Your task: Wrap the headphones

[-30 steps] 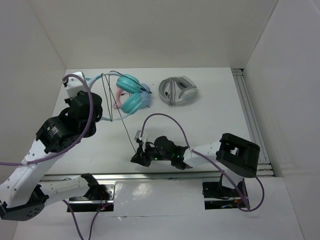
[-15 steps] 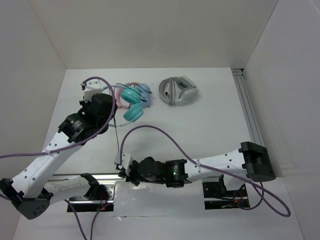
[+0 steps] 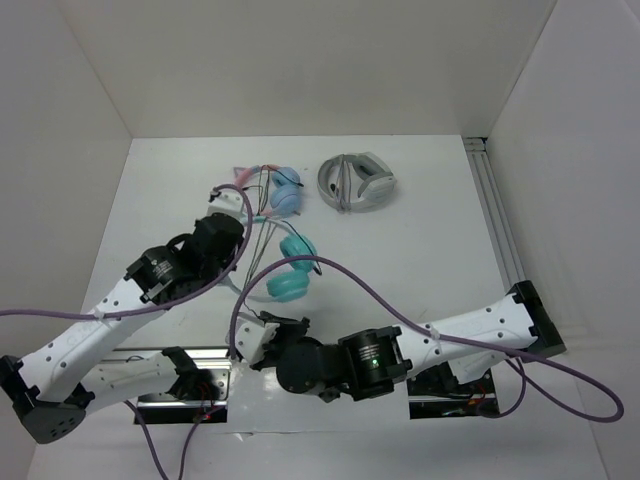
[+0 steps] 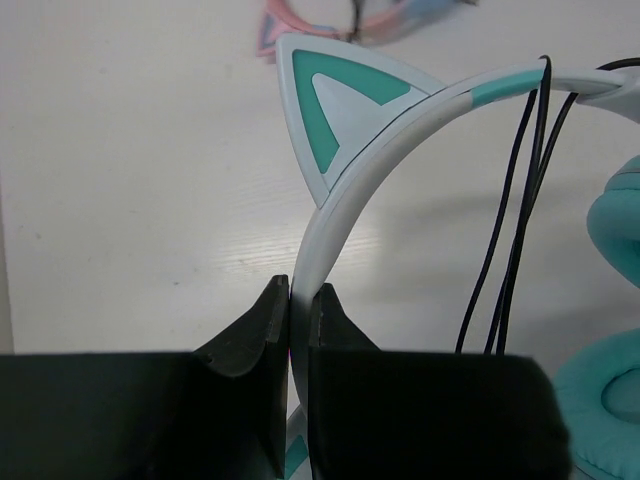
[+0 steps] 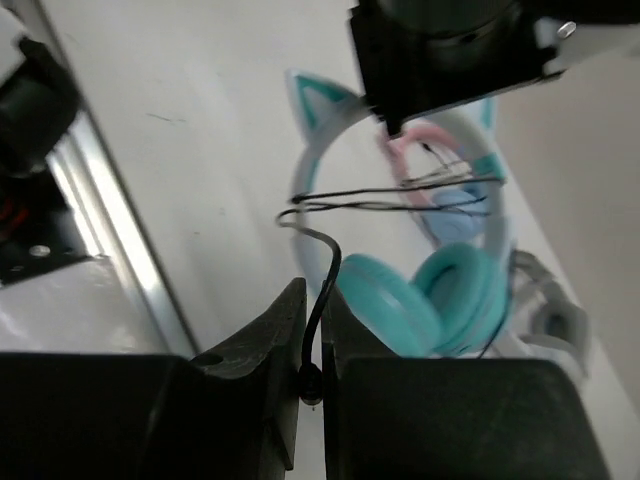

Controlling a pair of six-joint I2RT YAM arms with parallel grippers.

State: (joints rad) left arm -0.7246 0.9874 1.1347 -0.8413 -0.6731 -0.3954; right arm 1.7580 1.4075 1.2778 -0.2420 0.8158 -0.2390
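A short cable tail (image 5: 333,262) goes from the headband to my right gripper. I should keep pulling the cable tail along the wound cable parts until it crosses the headband's far side (image 5: 492,180).
The teal headphones (image 3: 292,268) hang between my two grippers near the front middle of the table, earcups (image 5: 430,300) side by side. My left gripper (image 4: 298,290) is shut on the white-and-teal headband (image 4: 400,130), just below a cat ear (image 4: 335,110). Black cable strands (image 4: 520,230) drop from the band beside the earcup (image 4: 615,220). In the right wrist view the cable (image 5: 325,265) crosses the band and runs down into my right gripper (image 5: 318,300), which is shut on it. Seen from above, the right gripper (image 3: 262,340) sits by the front rail, below the left gripper (image 3: 240,268).
Pink-and-blue cat-ear headphones (image 3: 283,190) lie at the back, just behind the teal pair. Grey-and-white headphones (image 3: 357,182) lie to their right. A metal rail (image 3: 200,355) runs along the near edge and another (image 3: 495,220) along the right. White walls enclose the table.
My left arm has drawn the teal headphones away from the pink pair toward the near edge. My right arm has swung left and nearer the front rail, with the cable still in its jaws.
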